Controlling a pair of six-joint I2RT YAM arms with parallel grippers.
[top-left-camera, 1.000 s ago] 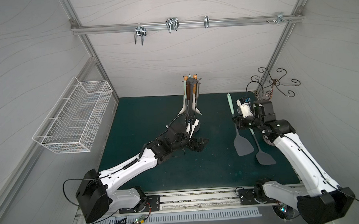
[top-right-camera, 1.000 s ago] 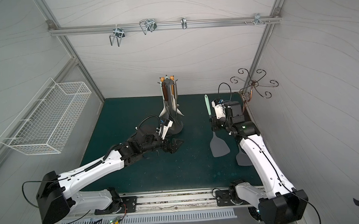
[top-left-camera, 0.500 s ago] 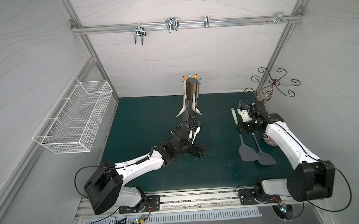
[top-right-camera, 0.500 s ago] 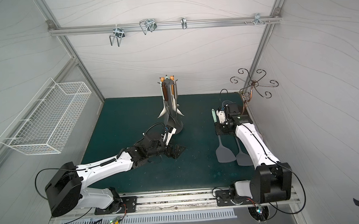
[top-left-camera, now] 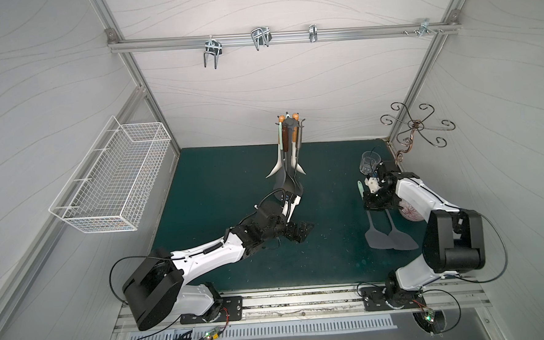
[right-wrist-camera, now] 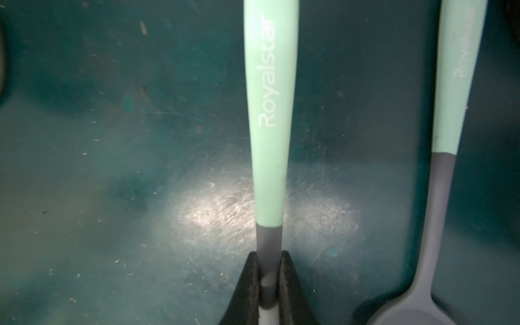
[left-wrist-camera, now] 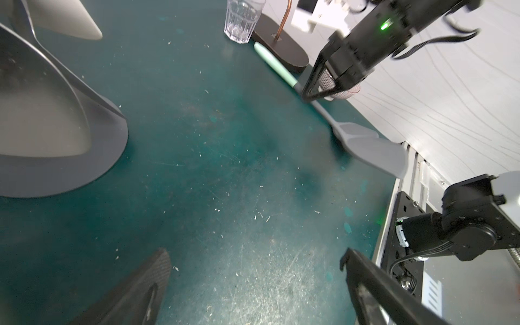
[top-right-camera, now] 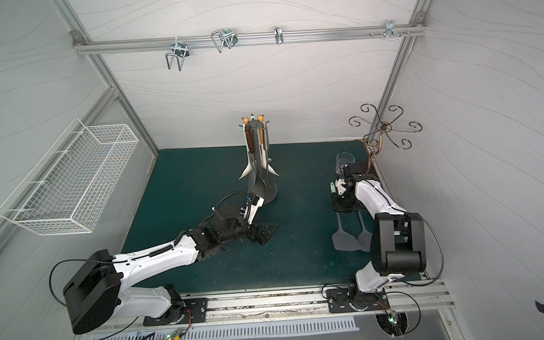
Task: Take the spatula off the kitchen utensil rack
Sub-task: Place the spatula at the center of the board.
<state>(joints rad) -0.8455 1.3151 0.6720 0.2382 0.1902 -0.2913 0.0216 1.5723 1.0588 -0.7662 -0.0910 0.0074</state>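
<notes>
I should keep lowering the held spatula (top-left-camera: 378,238) with my right gripper over open green mat (top-left-camera: 364,246) beside the second spatula until it lies flat, then let it go.
The dark grey kitchen utensil rack (top-left-camera: 289,125) (top-right-camera: 255,127) stands at the middle back of the green mat with several utensils hanging from its crown. Its disc base (left-wrist-camera: 56,157) shows in the left wrist view. The spatula (top-left-camera: 376,239) (top-right-camera: 344,239) (right-wrist-camera: 270,112) (left-wrist-camera: 374,152), with a mint handle and grey blade, is off the rack and low at the mat on the right. My right gripper (top-left-camera: 376,205) (top-right-camera: 346,207) (right-wrist-camera: 269,261) (left-wrist-camera: 309,95) is shut on its grey neck. My left gripper (top-left-camera: 299,233) (top-right-camera: 264,233) (left-wrist-camera: 254,256) hangs open and empty over the mat in front of the rack.
A second, similar spatula (top-left-camera: 402,239) (right-wrist-camera: 450,112) lies beside the held one. A clear glass (top-left-camera: 368,162) (left-wrist-camera: 243,19) and a copper scrolled stand (top-left-camera: 417,124) occupy the back right corner. A white wire basket (top-left-camera: 111,182) hangs on the left wall, and a hook rail (top-left-camera: 257,38) runs overhead.
My right arm has come down and towards the front with the spatula, from above the mat to beside the other spatula. My left arm has folded lower, its gripper staying in front of the rack.
</notes>
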